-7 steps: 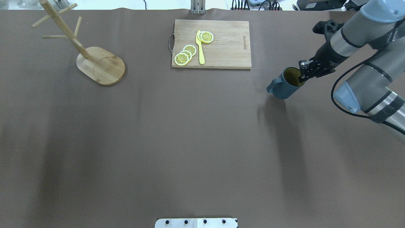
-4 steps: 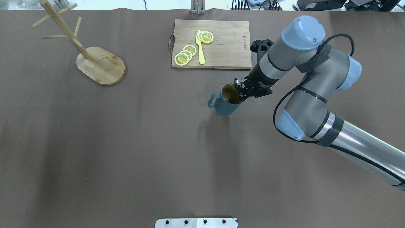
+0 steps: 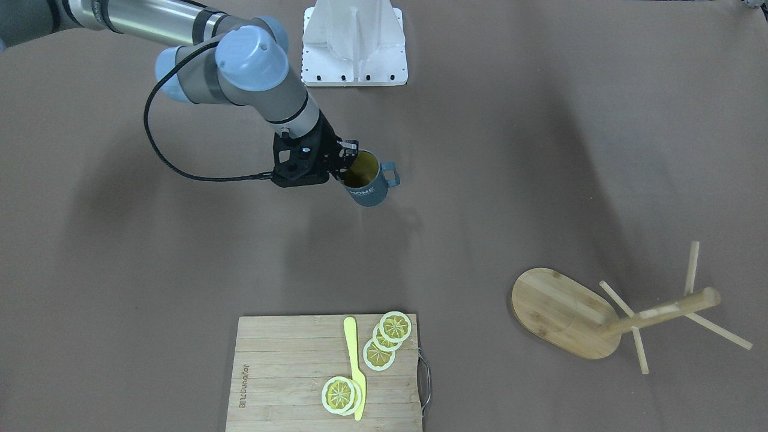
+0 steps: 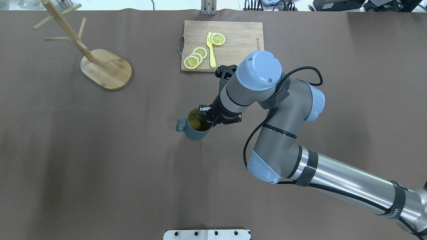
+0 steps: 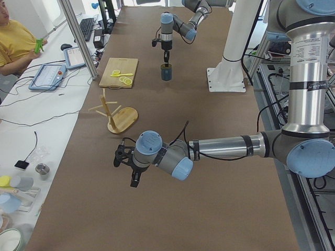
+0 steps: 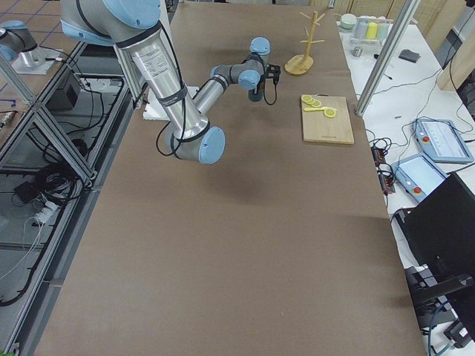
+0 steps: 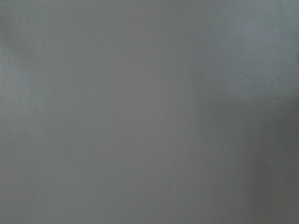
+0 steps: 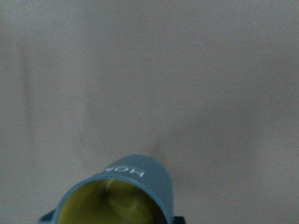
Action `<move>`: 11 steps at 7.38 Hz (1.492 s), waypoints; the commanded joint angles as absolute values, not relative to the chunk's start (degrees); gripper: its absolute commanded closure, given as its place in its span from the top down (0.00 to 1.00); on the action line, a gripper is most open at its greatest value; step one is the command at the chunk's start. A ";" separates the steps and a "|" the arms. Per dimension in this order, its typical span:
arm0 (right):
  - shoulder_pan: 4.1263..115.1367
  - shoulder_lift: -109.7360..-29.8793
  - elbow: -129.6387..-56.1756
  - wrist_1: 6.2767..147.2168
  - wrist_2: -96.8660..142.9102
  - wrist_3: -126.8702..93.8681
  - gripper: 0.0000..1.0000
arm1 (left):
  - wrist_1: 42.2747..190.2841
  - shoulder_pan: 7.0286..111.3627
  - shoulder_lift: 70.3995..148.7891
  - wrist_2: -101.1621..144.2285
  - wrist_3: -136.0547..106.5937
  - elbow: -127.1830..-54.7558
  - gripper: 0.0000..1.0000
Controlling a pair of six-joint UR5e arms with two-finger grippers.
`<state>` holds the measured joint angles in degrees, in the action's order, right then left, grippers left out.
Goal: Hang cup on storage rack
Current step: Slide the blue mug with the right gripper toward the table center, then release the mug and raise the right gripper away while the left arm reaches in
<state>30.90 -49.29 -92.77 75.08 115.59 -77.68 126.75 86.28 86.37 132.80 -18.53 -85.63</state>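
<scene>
Next, I put the cup down with my right gripper so my left gripper can take it by the cup's handle (image 3: 393, 173), because the storage rack (image 3: 666, 311) stands on my left gripper's side.
My right gripper (image 4: 205, 117) is shut on the rim of the cup (image 4: 194, 132), a dark blue-grey mug with a mustard-yellow inside, and holds it above the middle of the table. One finger is inside the cup. The handle points toward the rack's side. The cup's "HOME" lettering shows in the front view (image 3: 367, 193) and the right wrist view (image 8: 140, 175). The storage rack (image 4: 107, 69), a bamboo mug tree with thin pegs, stands at the far left, well apart. My left gripper (image 5: 133, 182) shows only in the exterior left view, so I cannot tell its state.
A bamboo cutting board (image 4: 237, 31) with lemon slices and a yellow knife (image 4: 211, 53) lies at the far middle, partly behind my right arm. A white mount plate (image 4: 206, 234) sits at the near edge. The left wrist view shows only brown table.
My right arm has carried the cup from the table's right side leftward and nearer to me, to the middle. The rack and the board have not moved.
</scene>
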 commanded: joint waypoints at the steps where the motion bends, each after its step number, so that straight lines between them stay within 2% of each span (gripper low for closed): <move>1: 29.97 -48.78 -93.08 75.15 114.26 -77.35 1.00 | 126.65 85.87 86.57 133.67 -22.03 -85.61 0.98; 4: 37.05 -52.79 -97.97 75.50 121.25 -77.17 1.00 | 126.74 79.14 91.66 138.16 -33.89 -88.75 0.98; 6: 43.99 -60.17 -100.37 75.59 126.09 -74.56 1.00 | 126.65 68.34 96.39 137.03 -47.75 -96.12 0.98; 8: 51.29 -66.33 -100.37 75.59 130.41 -66.48 1.00 | 127.09 54.92 102.09 124.87 -47.73 -102.28 0.95; 9: 55.16 -69.75 -100.37 75.59 132.08 -62.27 1.00 | 127.18 49.71 106.91 121.06 -45.64 -101.61 0.95; 10: 58.24 -73.53 -100.20 75.59 132.53 -55.53 1.00 | 128.66 48.01 107.75 120.33 -44.31 -102.04 0.98; 11: 61.23 -76.70 -99.24 75.59 132.45 -49.28 1.00 | 133.02 45.38 107.14 114.93 -44.47 -102.13 0.96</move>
<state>57.16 -72.35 -100.04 75.59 132.01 -57.13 129.20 48.99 106.56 120.09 -45.01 -101.83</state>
